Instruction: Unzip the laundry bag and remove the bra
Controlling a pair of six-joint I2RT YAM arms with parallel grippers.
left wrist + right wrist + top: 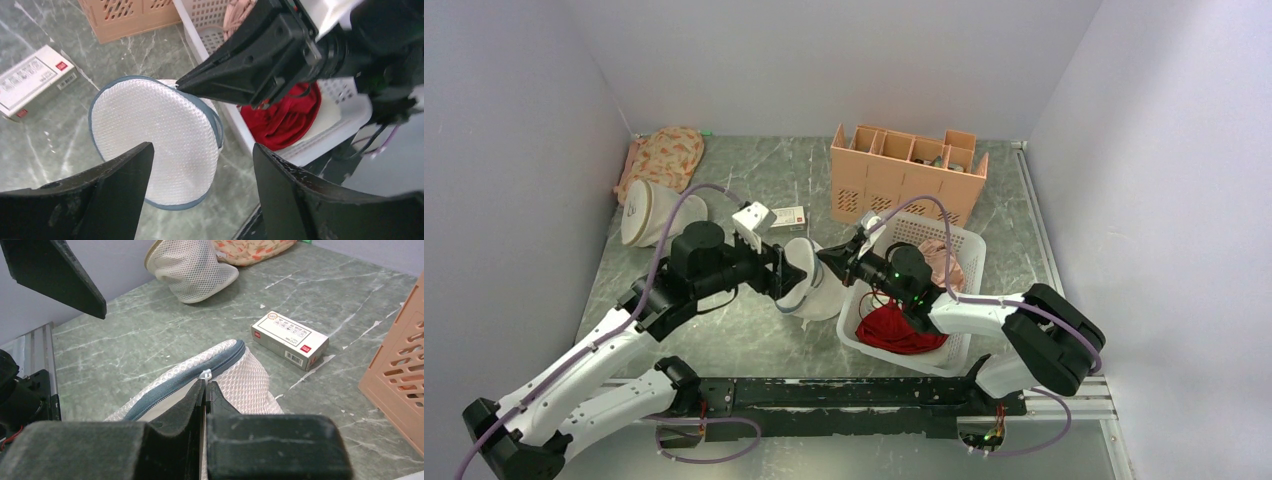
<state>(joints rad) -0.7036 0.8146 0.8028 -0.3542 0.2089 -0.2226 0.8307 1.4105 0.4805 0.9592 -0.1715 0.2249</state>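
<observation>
My left gripper needs to hold the bag's rim [206,113] tight close by before I unzip further, because my right gripper has the zipper pull [205,374] and the bag's rim beside it is loose.
The laundry bag [816,292], white mesh with a grey zipper [182,379] round its rim, lies on the table between my two grippers. My right gripper [832,262] is shut on the small white zipper pull [205,374] at the bag's rim; in its wrist view the gripper [206,386] has both fingers pressed together. My left gripper [786,272] is open. In its wrist view the gripper [202,150] has its fingers [105,190] spread above the bag's flat face [160,130], one overlapping the bag's lower left edge. The bra is not in view.
A cream-white mesh bag with a logo [649,212] and a patterned pouch [664,155] lie at the back left. A small white box [786,215] is behind the laundry bag. A peach organiser [904,175] and a white basket [964,300], holding red [894,328] and pink [942,262] garments, stand to the right.
</observation>
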